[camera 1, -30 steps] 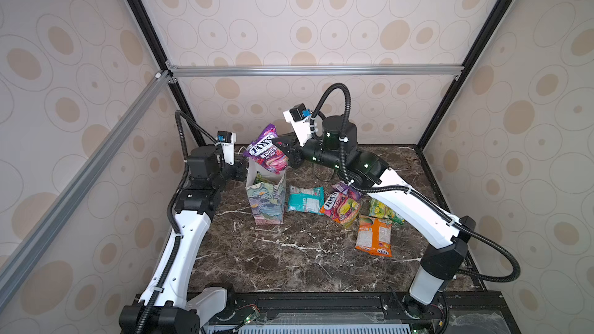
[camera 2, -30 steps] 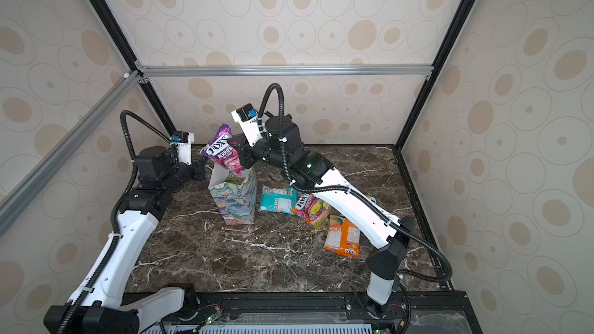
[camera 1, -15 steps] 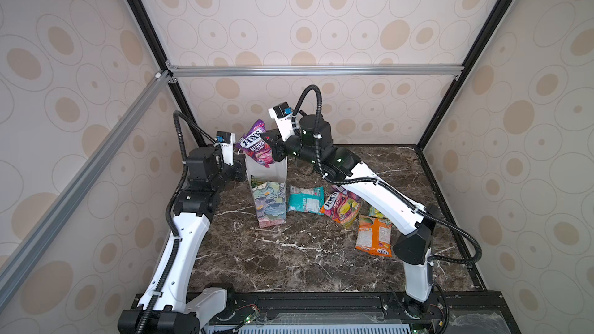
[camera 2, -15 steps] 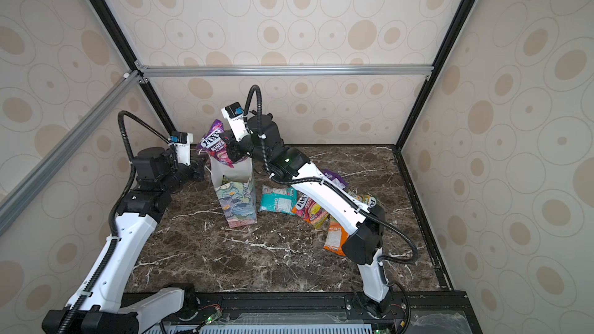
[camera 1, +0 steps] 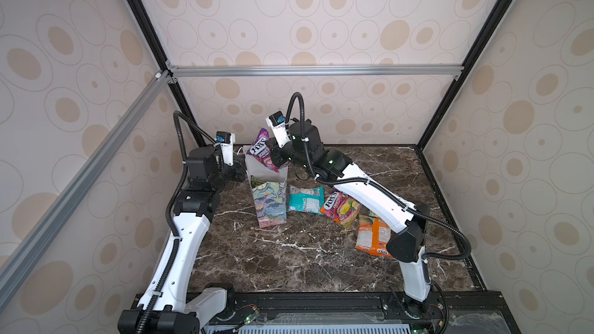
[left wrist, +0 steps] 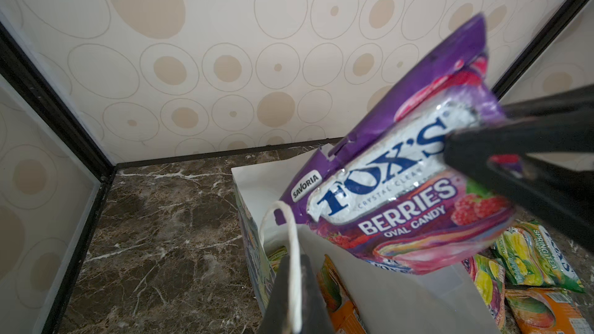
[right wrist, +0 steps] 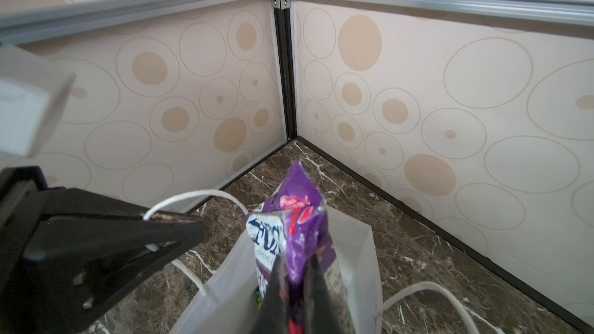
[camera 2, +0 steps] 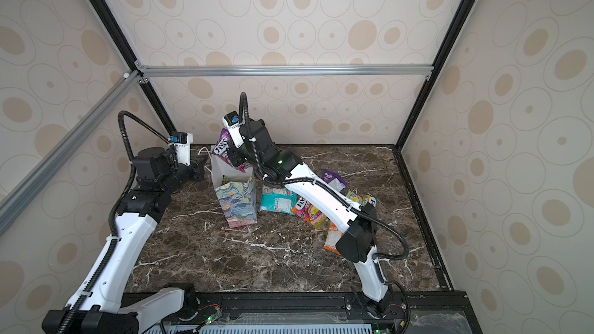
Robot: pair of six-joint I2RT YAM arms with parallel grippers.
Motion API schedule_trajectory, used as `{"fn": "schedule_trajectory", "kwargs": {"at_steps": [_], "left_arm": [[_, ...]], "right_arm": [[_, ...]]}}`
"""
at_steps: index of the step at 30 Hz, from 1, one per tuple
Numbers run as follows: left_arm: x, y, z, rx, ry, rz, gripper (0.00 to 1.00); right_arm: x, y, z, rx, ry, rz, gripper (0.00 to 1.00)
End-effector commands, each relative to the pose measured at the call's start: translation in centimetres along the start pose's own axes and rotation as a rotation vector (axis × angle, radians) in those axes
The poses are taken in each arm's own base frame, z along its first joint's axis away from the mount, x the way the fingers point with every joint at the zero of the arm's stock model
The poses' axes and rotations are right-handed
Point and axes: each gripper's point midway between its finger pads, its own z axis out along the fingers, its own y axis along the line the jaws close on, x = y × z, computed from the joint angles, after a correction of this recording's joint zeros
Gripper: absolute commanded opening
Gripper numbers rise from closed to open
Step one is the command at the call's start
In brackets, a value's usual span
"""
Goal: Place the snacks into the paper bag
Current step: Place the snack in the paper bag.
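The purple packet [camera 1: 261, 149] is hanging over the paper bag's wide opening [camera 1: 266, 175]. My right gripper should keep lowering the packet until the sides of the bag are around it, then let go.
The paper bag [camera 1: 269, 202] [camera 2: 238, 205] stands upright, its white inside showing. My left gripper [left wrist: 294, 287] [camera 1: 239, 168] is shut on its white cord handle [left wrist: 291, 239] at the bag's left rim. My right gripper [right wrist: 294, 263] [camera 1: 278, 159] is shut on a purple FOX'S Berries packet [camera 1: 261, 152] [left wrist: 395, 194] [right wrist: 302, 220], which hangs tilted with its lower end inside the bag's mouth. An orange packet [left wrist: 337, 297] and a green one [left wrist: 278, 257] lie inside the bag. More snacks lie on the table to its right.
Right of the bag lie a teal packet [camera 1: 305, 200], a fruit-print packet [camera 1: 341, 208], an orange packet [camera 1: 373, 236], a green Spring Tea packet [left wrist: 533, 258] and a purple one [camera 2: 334, 179]. The bag's other handle [right wrist: 424, 290] hangs outside. The enclosure's back corner is close behind.
My right gripper has carried the purple packet leftward over the bag's mouth and lowered it into the opening. The left gripper has kept its hold on the handle.
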Motion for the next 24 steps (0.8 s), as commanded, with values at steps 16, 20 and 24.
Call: {"fn": "schedule_trajectory", "kwargs": {"at_steps": [16,20,24], "left_arm": [[-1.3,-0.1,-0.5,-0.001,-0.032,0.024,0.00],[-1.3,0.0,-0.5,-0.003,-0.033,0.026,0.00],[-1.2,-0.1,-0.5,-0.001,-0.031,0.024,0.00]], "right_arm": [[3.7,1.4,2.3,0.080,0.098,-0.106,0.00],[2.6,1.0,2.0,0.109,0.082,-0.121,0.30],[1.8,1.3,1.6,0.104,0.064,-0.133,0.36]]}}
